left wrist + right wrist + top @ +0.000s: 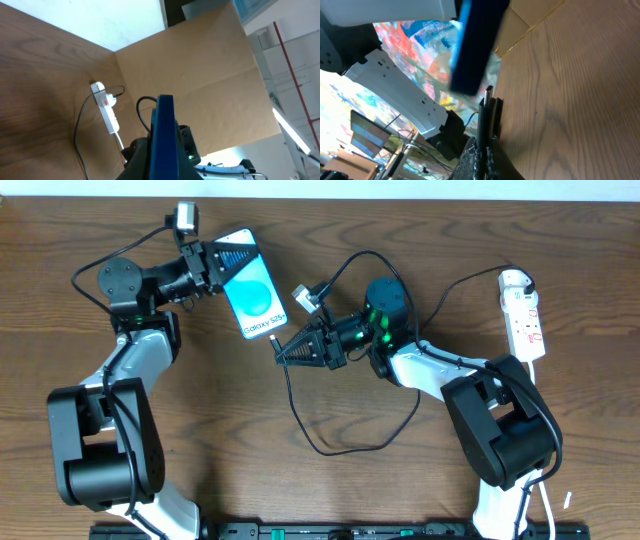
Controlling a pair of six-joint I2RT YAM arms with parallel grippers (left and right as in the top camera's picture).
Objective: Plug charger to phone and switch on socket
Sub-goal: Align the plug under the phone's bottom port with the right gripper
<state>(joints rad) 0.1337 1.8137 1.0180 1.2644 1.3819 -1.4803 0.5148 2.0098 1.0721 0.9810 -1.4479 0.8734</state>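
The charger's plug tip (pixel 489 92) sits beside the slanting phone's bottom end (pixel 264 331), so next my left gripper should shift the phone into line while my right gripper holds the plug still.
The phone (pixel 252 287), black-edged with a light-blue screen and a round blue shape, is held off the table at the upper left by my left gripper (pixel 212 265), shut on its top end. In the left wrist view it shows edge-on as a blue slab (pixel 163 135). My right gripper (pixel 288 348) is shut on the charger (pixel 300 415) near its plug tip, just below the phone's bottom end. In the right wrist view the tip (pixel 488 95) sits just under the phone's blurred edge (pixel 472 50). The white socket (pixel 523 313) lies at the far right, also in the left wrist view (pixel 107 109).
The charger's black cable loops across the table's middle and runs up to the socket's top end (pixel 510 278). A white cord (pixel 535 370) leaves the socket's lower end. A cardboard wall (pixel 200 75) stands at the table's right side.
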